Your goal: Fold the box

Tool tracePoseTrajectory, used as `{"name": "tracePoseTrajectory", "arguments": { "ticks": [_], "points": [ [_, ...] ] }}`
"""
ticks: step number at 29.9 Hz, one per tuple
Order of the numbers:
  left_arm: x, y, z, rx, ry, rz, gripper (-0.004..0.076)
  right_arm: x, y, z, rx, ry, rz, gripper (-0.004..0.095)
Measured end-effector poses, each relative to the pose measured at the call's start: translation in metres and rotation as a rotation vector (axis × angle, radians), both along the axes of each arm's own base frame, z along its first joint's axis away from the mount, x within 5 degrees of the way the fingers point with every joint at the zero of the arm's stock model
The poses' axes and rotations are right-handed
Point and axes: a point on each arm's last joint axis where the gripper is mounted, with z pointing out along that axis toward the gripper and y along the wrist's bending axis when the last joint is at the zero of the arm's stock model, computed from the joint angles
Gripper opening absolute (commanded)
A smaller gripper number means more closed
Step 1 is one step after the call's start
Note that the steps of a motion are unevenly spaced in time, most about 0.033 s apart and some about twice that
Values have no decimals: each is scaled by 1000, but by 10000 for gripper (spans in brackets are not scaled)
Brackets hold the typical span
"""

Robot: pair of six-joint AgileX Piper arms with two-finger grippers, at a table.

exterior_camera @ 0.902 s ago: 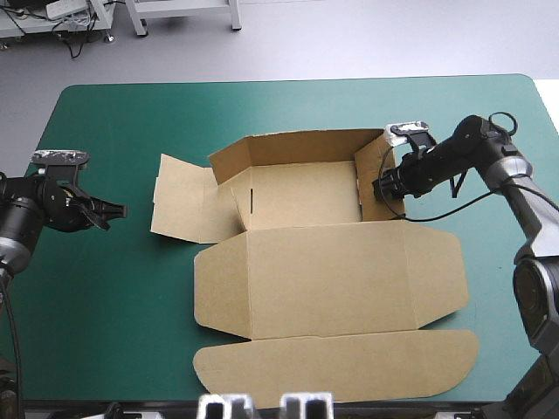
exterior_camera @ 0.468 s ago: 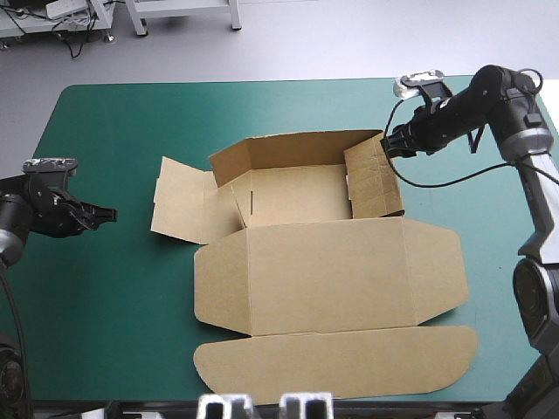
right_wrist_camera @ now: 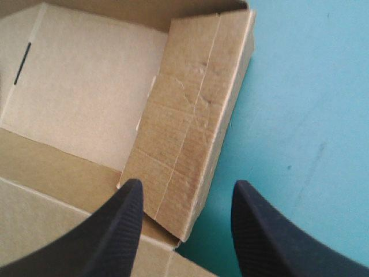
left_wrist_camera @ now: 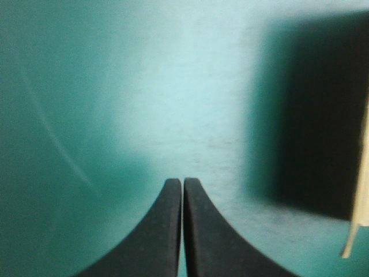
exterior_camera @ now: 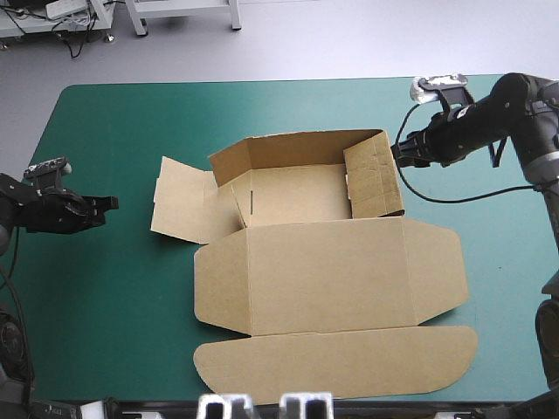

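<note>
The box's doubled end sits tucked into bottom slots, so the brown box will come along with that end still folded when the robot lifts it.
The brown box lies mid-table with its lid flat toward the front edge. Its far wall stands raised. The right wall leans inward over the floor, and the left flap lies flat. My right gripper hovers open just outside the far right corner, not touching the board. In the right wrist view that gripper straddles the right wall. My left gripper is shut, over bare cover left of the flap. In its own view the left gripper holds nothing, with a board edge at the right.
Teal-green cover surrounds the box on every side. The lid's rounded front flap lies close to the table's front edge. Grey floor lies beyond the far edge.
My right gripper has let go of the right wall and drawn back to the right and farther away; the wall now leans inward. My left gripper has pulled back slightly to the left.
</note>
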Motion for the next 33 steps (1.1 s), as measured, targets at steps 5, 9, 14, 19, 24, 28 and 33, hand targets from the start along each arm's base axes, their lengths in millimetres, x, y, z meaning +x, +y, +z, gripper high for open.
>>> {"name": "tracePoseTrajectory", "arguments": {
  "ticks": [5, 9, 14, 19, 24, 28, 33],
  "points": [
    [5, -10, 5, -127, -58, -17, -3, 8, 1, -25, 13, 2, -12, 441],
    [7, -13, 8, -172, -83, -4, -3, 20, 3, -39, 20, 7, 8, 442],
    [7, -14, 9, -187, -92, 0, -3, 35, 5, -64, 13, 63, 18, 440],
    [7, -13, 9, -186, -92, 0, -3, 48, 8, -91, 33, 130, 34, 441],
    [7, -13, 9, -186, -92, 0, -3, 56, 15, -110, 101, 186, 41, 353],
    [7, -14, 9, -184, -92, -9, -3, 61, 16, -122, 117, 224, 46, -9],
    [6, -8, 9, -179, -109, -3, -3, 61, 18, -123, 128, 228, 55, 1]
  ]
}}
